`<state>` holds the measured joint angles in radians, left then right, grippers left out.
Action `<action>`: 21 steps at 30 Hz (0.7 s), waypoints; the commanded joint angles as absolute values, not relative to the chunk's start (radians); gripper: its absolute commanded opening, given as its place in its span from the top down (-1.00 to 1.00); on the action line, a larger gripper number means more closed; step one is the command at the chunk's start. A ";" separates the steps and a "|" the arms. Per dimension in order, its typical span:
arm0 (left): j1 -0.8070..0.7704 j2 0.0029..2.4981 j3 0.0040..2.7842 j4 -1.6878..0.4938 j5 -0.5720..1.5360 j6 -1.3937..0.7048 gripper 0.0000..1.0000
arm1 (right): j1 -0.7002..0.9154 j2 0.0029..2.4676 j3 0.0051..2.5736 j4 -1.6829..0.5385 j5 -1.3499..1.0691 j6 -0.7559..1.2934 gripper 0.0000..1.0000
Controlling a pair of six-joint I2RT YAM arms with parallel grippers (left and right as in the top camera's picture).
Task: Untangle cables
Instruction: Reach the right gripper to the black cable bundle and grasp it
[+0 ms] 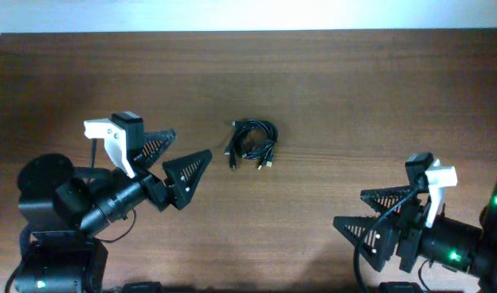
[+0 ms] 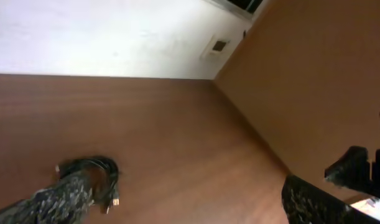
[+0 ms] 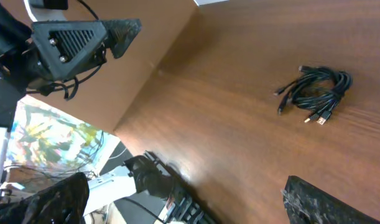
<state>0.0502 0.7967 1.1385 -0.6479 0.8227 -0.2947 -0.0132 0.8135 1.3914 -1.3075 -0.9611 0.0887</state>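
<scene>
The cables are coiled up in a flat bundle point(image 1: 241, 131), so next my right gripper picks up the bundle point(image 1: 270, 133) first. My left gripper should meanwhile wait to take the hanging loops.
The cables point(image 1: 252, 142) are thin black cords coiled in one small bundle with metal-tipped plug ends, lying mid-table. They also show in the left wrist view point(image 2: 96, 177), partly behind a finger, and in the right wrist view point(image 3: 317, 93). My left gripper point(image 1: 183, 155) is open and empty, to the left of the bundle and a short way from it. My right gripper point(image 1: 366, 212) is open and empty, far off at the front right.
The wooden table point(image 1: 337, 89) fills the view, with a pale wall point(image 2: 102, 31) past its far edge. The left arm's base point(image 1: 53, 203) sits at the front left and shows in the right wrist view point(image 3: 65, 43).
</scene>
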 commanded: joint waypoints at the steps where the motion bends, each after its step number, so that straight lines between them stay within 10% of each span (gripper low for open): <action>1: 0.055 0.797 1.148 -0.721 0.642 -0.283 -0.98 | -0.012 0.856 1.406 -1.295 -0.931 -0.090 -0.99; 5: 0.055 0.803 1.148 -0.855 0.468 -0.287 -0.98 | -0.012 1.001 1.406 -1.246 -0.826 -0.098 -0.99; 11: 0.055 0.802 1.148 -0.871 0.746 -0.354 -0.98 | 0.009 1.317 1.406 -1.162 -0.910 -0.187 -0.99; 21: 0.055 0.802 1.165 -0.864 0.771 -0.460 -0.98 | 0.356 1.652 1.406 -0.743 -0.591 -0.483 -0.98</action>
